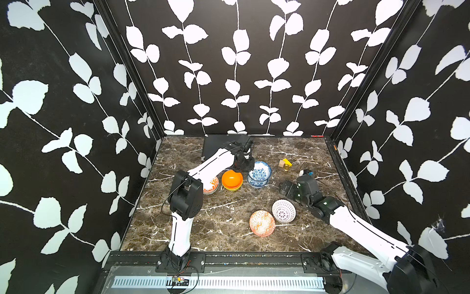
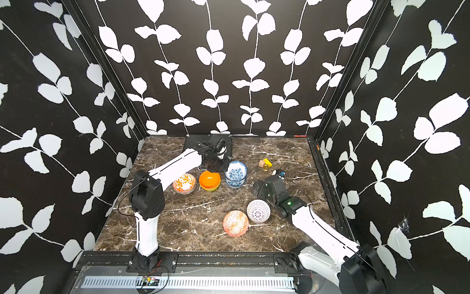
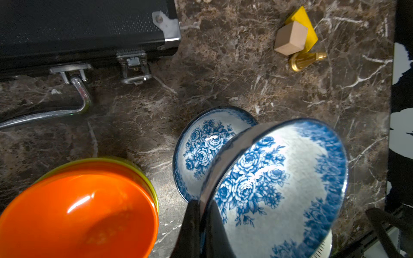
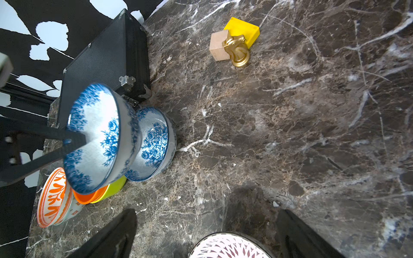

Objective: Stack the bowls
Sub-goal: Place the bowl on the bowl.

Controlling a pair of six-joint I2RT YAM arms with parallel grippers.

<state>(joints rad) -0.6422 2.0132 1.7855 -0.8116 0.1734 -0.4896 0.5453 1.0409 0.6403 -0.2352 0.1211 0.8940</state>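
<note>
The held blue-floral bowl [image 1: 261, 169] is above the second blue-floral bowl [image 1: 257, 183] with its open side up, so my left gripper should keep bringing it down until it sits inside, then let go.
My left gripper [image 3: 202, 207] is shut on the rim of a blue-floral white bowl [image 3: 279, 178], holding it tilted above a second blue-floral bowl [image 3: 201, 152] on the table. Both top views show the held bowl [image 1: 260, 168] over the lower one [image 1: 256, 182]. Beside them a plain orange bowl [image 1: 232, 179] is nested in a yellow bowl [image 3: 143, 174], with an orange-leaf bowl [image 2: 184, 182] further left. My right gripper [image 4: 206, 221] is open, well above the table, with the white purple-dotted bowl [image 4: 228, 248] below it. An orange-geometric bowl [image 1: 262, 223] lies next to the dotted bowl [image 1: 283, 210].
A flat black case [image 1: 223, 145] lies at the back, behind the left wrist. Yellow and tan blocks [image 1: 284, 163] and a small gold piece [image 4: 238, 53] sit at the back right. Patterned walls close in the marble table [image 1: 223, 229] on three sides.
</note>
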